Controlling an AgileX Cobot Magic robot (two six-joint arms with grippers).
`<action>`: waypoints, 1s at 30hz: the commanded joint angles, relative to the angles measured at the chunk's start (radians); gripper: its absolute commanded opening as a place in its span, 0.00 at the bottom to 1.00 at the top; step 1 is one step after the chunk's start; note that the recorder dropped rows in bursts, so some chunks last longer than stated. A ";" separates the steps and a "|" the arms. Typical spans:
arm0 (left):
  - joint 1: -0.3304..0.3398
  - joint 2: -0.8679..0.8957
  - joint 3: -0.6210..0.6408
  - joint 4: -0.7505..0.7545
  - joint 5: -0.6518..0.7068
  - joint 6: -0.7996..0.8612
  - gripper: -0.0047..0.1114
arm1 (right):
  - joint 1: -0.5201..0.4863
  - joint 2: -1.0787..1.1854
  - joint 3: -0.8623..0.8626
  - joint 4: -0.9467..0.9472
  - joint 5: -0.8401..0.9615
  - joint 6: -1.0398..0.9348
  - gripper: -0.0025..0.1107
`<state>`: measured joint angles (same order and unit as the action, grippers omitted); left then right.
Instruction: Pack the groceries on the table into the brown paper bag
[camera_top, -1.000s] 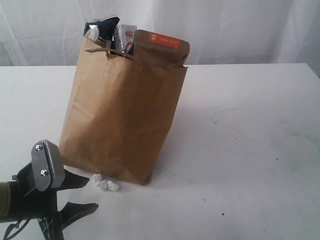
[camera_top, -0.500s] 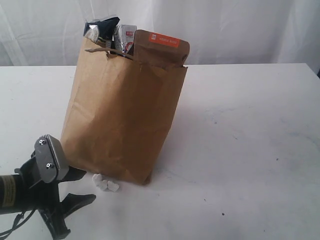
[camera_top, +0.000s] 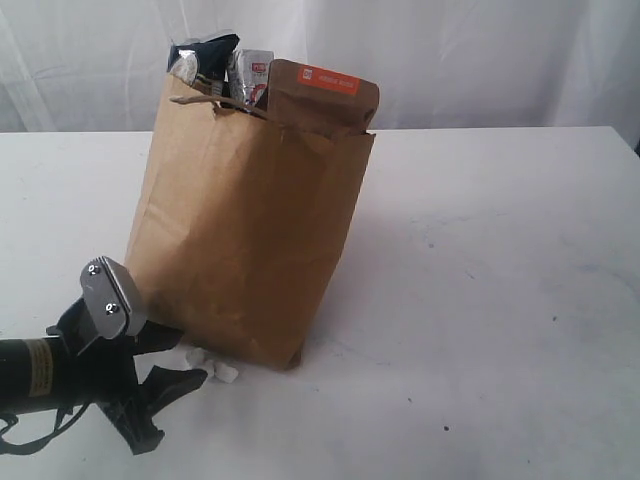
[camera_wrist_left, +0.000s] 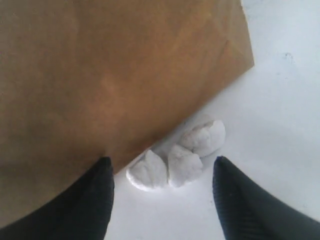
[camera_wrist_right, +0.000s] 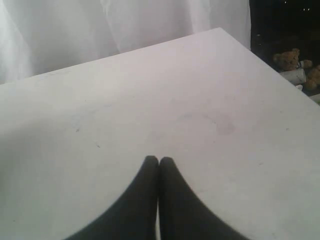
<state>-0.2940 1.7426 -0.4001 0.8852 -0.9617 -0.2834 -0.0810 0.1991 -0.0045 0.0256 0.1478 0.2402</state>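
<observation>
My left gripper should move the bit closest to the bag apart from the others and pick up only that one, because white bits lie in a bunch against the bag's bottom edge.
The brown paper bag stands upright on the table. Groceries stick out of its top: an orange-labelled brown pouch, a dark packet and a silvery pack. My left gripper is open, low at the bag's front left corner. In the left wrist view its fingers flank three small white pebble-like bits lying against the bag, without touching them. My right gripper is shut on nothing above bare table, and the exterior view does not show it.
A white curtain hangs behind the table. The white bits lie at the bag's front foot. In the right wrist view the table's far corner edge shows, with a teddy bear on the dark floor beyond.
My left gripper has swung right and forward to the bag's foot, its fingers now reaching the white bits. Bag, groceries and right gripper have not moved.
</observation>
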 joint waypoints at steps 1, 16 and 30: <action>-0.026 0.016 -0.010 -0.001 0.008 -0.027 0.57 | 0.004 0.002 0.004 0.003 -0.006 0.001 0.02; -0.078 0.026 -0.010 -0.033 0.060 -0.008 0.09 | 0.004 0.002 0.004 0.003 -0.006 0.001 0.02; -0.078 -0.173 0.020 0.008 0.174 -0.169 0.04 | 0.004 0.002 0.004 0.003 -0.006 0.001 0.02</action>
<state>-0.3647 1.6121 -0.3900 0.8880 -0.8235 -0.4361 -0.0810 0.1991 -0.0045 0.0256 0.1478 0.2402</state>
